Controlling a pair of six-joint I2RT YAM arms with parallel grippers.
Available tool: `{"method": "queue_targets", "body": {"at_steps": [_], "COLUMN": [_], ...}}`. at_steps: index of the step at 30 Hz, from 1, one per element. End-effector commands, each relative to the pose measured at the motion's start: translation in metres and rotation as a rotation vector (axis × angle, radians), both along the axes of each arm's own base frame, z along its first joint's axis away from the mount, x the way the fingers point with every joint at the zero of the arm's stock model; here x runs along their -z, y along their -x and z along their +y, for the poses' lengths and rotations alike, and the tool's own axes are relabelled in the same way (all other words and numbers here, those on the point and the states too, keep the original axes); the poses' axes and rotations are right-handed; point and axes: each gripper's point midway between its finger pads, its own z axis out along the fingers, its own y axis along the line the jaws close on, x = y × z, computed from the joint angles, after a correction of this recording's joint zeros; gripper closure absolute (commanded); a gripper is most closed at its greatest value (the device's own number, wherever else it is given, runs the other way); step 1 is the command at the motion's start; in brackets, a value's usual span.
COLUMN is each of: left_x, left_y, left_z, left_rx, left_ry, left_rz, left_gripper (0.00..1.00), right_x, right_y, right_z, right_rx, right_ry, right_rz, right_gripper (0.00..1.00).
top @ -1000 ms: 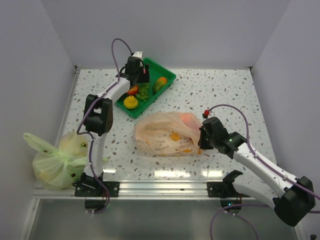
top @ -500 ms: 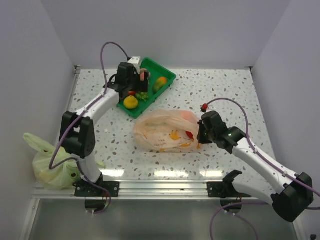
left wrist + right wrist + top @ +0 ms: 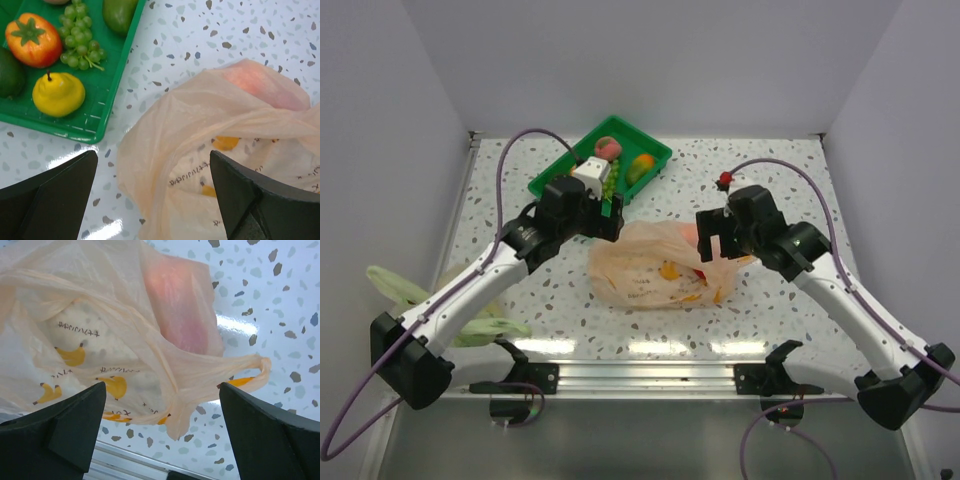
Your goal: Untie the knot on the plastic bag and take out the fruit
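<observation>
My right gripper should pinch the film's folded edge and keep it open while my left gripper reaches in, because the bag's film droops over the pink fruit.
The pale orange plastic bag lies crumpled mid-table. A pink fruit shows through the film at its far right corner. My left gripper hovers open over the bag's left end, nothing between its fingers. My right gripper hangs open above the right end, where a bunched tail of film sticks out. I cannot tell whether a knot is still tied there. More fruit lies in the green tray: a peach, grapes, a yellow pear and a red piece.
A yellow-green bag sits at the left edge, partly behind my left arm. A metal rail runs along the table's near edge. White walls close in the back and both sides.
My left arm swung from the tray to the bag's left end, leaving a peach in the tray. My right gripper opened, let go of the bag and lifted.
</observation>
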Motion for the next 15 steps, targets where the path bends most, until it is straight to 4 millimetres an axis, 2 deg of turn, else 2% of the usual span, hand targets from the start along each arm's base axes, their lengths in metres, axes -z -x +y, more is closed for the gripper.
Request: {"method": "queue_targets", "body": {"at_steps": [1,2,6,9,10,11,15], "left_x": [0.012,0.017,0.028,0.036,0.044,0.048,0.072], "left_y": [0.029,0.032,0.045,0.053,0.058,0.061,0.077], "left_z": [0.008,0.013,0.019,0.016,0.014,0.014,0.010], "left_rx": [-0.029,-0.045,-0.057,-0.052,-0.044,-0.043,-0.022], "left_ry": [-0.029,-0.051,-0.068,-0.063,-0.067,-0.074,-0.114], "left_rz": [0.051,0.063,0.097,0.116,0.136,0.151,0.209], "left_gripper": [0.00,0.00,0.00,0.00,0.00,0.00,0.00], "right_x": [-0.001,-0.001,0.018,0.044,0.051,0.067,0.095], "right_y": [-0.001,-0.004,-0.009,-0.011,-0.012,-0.015,-0.024], "right_z": [-0.001,0.003,0.020,0.025,0.025,0.018,0.002], "right_rx": [-0.088,-0.104,-0.190,-0.208,-0.206,-0.181,-0.085], "right_ry": [0.095,0.099,0.131,0.185,0.204,0.258,0.359], "right_rz": [0.030,0.035,0.106,0.176,0.190,0.218,0.245], "right_gripper": [0.01,0.01,0.01,0.01,0.01,0.01,0.01]}}
